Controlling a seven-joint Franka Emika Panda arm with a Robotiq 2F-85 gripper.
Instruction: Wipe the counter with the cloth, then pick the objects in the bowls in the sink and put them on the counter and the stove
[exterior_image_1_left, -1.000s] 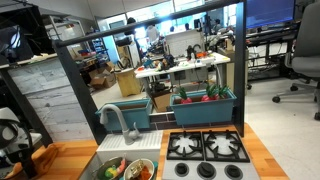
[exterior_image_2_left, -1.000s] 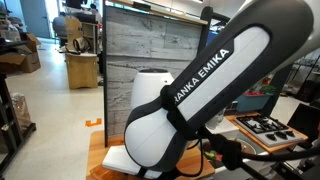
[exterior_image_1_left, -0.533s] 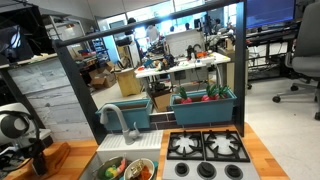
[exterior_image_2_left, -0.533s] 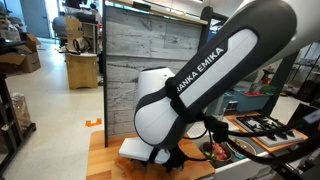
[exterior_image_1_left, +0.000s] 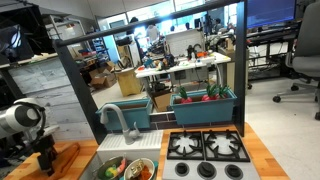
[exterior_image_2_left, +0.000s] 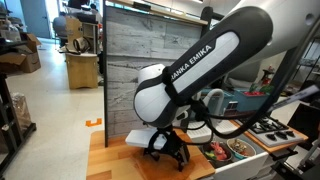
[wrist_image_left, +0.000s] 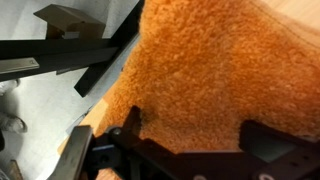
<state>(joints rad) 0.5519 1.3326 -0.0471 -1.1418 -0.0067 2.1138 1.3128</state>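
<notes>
My gripper is going to turn and sweep the orange cloth back over the light-brown counter (exterior_image_2_left: 106, 157), because the cloth reaches the counter's edge (wrist_image_left: 97, 112) beside the black frame.
The orange cloth (wrist_image_left: 200, 70) fills most of the wrist view and lies on the light-brown counter (wrist_image_left: 302, 22). My gripper (wrist_image_left: 198, 135) hangs open just above the cloth, with a dark fingertip (wrist_image_left: 131, 122) at each side and nothing held between them. In both exterior views the gripper (exterior_image_1_left: 45, 163) (exterior_image_2_left: 172, 157) sits low over the counter (exterior_image_2_left: 108, 160), left of the sink (exterior_image_1_left: 102, 160). Two bowls (exterior_image_1_left: 125, 170) (exterior_image_2_left: 228, 150) in the sink hold small toy foods. The black stove (exterior_image_1_left: 206, 148) (exterior_image_2_left: 274, 127) lies right of the sink. The arm partly hides the cloth in the exterior views.
A curved grey faucet (exterior_image_1_left: 115, 118) stands behind the sink. A teal planter (exterior_image_1_left: 205, 104) with red and green plants sits behind the stove. A grey plank wall panel (exterior_image_2_left: 135, 45) backs the counter. The counter's edge and a black frame (wrist_image_left: 70, 55) show at the wrist view's left.
The arm has moved sideways, keeping the gripper low over the counter beside the sink. The gripper stayed open.
</notes>
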